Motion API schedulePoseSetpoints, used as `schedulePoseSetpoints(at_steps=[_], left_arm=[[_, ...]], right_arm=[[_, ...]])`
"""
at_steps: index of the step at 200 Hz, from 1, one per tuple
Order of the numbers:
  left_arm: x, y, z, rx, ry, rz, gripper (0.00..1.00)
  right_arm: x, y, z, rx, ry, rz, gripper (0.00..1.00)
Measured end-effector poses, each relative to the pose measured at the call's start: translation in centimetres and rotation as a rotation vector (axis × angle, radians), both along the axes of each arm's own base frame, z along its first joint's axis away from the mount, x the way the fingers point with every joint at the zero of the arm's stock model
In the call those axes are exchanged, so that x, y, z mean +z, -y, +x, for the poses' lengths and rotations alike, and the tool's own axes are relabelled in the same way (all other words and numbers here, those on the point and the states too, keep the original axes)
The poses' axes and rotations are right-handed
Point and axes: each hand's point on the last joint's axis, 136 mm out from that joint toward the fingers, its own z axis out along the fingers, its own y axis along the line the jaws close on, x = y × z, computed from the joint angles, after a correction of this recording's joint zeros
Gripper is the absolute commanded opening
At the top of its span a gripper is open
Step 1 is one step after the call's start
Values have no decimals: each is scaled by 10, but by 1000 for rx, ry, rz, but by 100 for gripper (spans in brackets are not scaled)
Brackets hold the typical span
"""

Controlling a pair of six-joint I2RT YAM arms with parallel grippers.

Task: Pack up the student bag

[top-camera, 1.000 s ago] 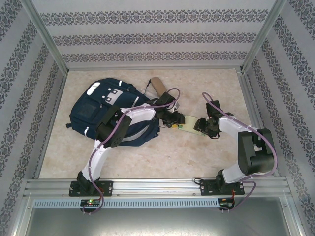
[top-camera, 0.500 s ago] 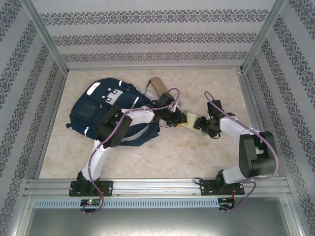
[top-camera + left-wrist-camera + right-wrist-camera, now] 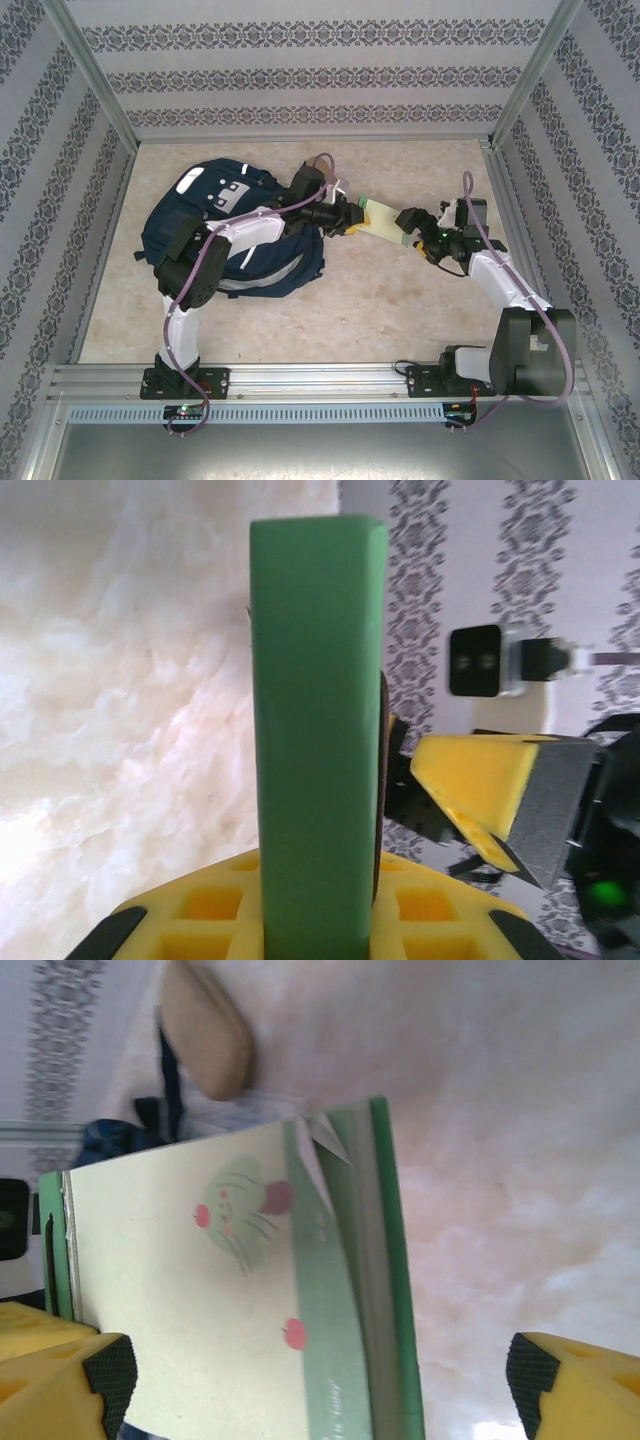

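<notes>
The bag's flap (image 3: pixel 284 266) is closed and my left gripper is holding the notebook. So my right gripper should take the notebook's loose end (image 3: pixel 402 237) and my left gripper should lift the flap.
The student bag (image 3: pixel 180 235) lies navy-blue at the left of the table. My left gripper (image 3: pixel 350 215) reaches over the bag's right edge and is shut on a green notebook (image 3: pixel 382 218). In the left wrist view the notebook's green spine (image 3: pixel 315 730) stands upright between the yellow jaws of that gripper (image 3: pixel 315 925). My right gripper (image 3: pixel 412 226) sits just right of the notebook. Its fingers (image 3: pixel 100 1375) stand wide open on either side of the notebook's cream cover (image 3: pixel 190 1300), which carries a cactus drawing, and they do not press on it.
A tan pouch (image 3: pixel 205 1025) lies beyond the notebook, near the bag (image 3: pixel 110 1140). Patterned walls enclose the table on three sides. Bare marble tabletop (image 3: pixel 340 310) lies in front of both arms.
The right gripper has opened and let go of the notebook, drawing back to the right. The left arm, now gripping the notebook, has carried it up and away from the table front.
</notes>
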Motion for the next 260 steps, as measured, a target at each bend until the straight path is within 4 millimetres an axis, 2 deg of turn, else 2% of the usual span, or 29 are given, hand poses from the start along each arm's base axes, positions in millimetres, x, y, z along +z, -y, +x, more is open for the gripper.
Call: schedulePoseSetpoints(at_steps=[33, 50, 69, 80, 97, 105, 115, 125, 134, 148, 166, 177, 193, 226, 245, 260], left_arm=[[30, -3, 5, 13, 26, -69, 0], [38, -1, 4, 6, 29, -94, 0], [37, -1, 2, 1, 14, -99, 0], [33, -2, 1, 2, -1, -95, 0], [23, -5, -2, 5, -24, -83, 0], [21, -7, -2, 8, -29, -79, 0], [21, -7, -2, 4, -31, -81, 0], [21, -8, -3, 4, -34, -77, 4], [19, -9, -4, 3, -41, -67, 10], [18, -12, -5, -2, -33, -56, 34], [15, -17, -9, -13, -23, -7, 48], [13, -25, -8, -6, -18, 43, 51], [13, -46, -1, 34, 22, 162, 51], [27, -113, 25, 161, 203, 530, 51], [23, -149, 22, 170, 271, 741, 53], [8, -175, 15, 145, 290, 916, 54]], right_arm=[[21, -14, 11, 37, 50, 141, 95], [27, -18, 16, 46, 66, 207, 88], [33, -19, 20, 50, 79, 270, 76], [38, -18, 22, 51, 91, 292, 67], [43, -15, 23, 44, 103, 319, 45], [43, -14, 23, 41, 104, 324, 33], [41, -13, 22, 41, 99, 330, 11], [41, -14, 20, 45, 96, 339, 0], [43, -14, 19, 51, 107, 338, 0], [47, -14, 18, 52, 117, 335, 0], [50, -15, 16, 56, 124, 332, 0], [49, -14, 15, 54, 123, 327, 0], [46, -14, 15, 52, 121, 319, 0], [36, -18, 10, 53, 97, 297, 0], [33, -26, 8, 70, 91, 282, 0], [32, -33, 6, 87, 90, 275, 0]])
